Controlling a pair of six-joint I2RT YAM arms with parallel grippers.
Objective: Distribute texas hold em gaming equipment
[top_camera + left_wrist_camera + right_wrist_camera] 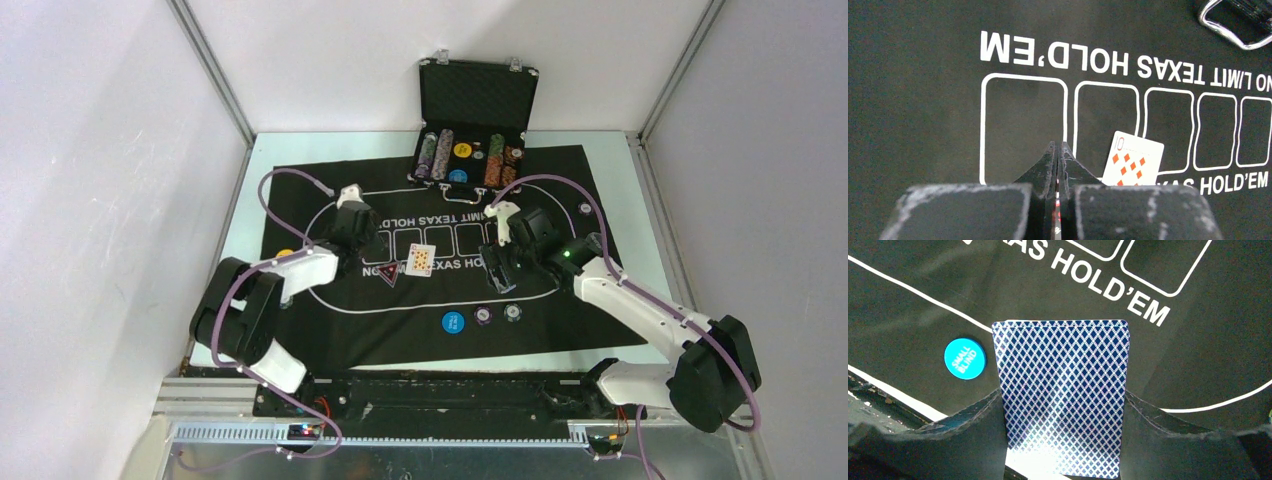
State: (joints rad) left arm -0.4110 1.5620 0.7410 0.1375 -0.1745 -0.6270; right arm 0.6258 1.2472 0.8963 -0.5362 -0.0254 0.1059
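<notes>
My left gripper needs to open, straddle the face-up card (pixel 421 260) and drag it toward the empty end box (pixel 1024 120), because the card lies crooked across the inner boxes.
A ten of diamonds (pixel 421 259) lies face up on the black felt mat (pixel 330 330), over the line of printed card boxes; the left wrist view shows this card (pixel 1134 161) just right of my fingers. My left gripper (pixel 357 233) (pixel 1058 146) hovers to the card's left, shut, with no card sticking out past its tips. My right gripper (pixel 500 258) (pixel 1063 392) is shut on a blue-backed deck of cards (pixel 1063 390), held by its long edges above the mat. A blue small blind button (pixel 454 322) (pixel 964 358), a purple chip (pixel 484 317) and a grey chip (pixel 512 313) lie near the front.
The open black case (pixel 478 95) stands at the back with rows of chips in its tray; its metal handle (pixel 1233 27) reaches onto the mat. A yellow chip (pixel 285 253) lies at the mat's left and a small chip (pixel 585 209) at its right. White walls close in both sides.
</notes>
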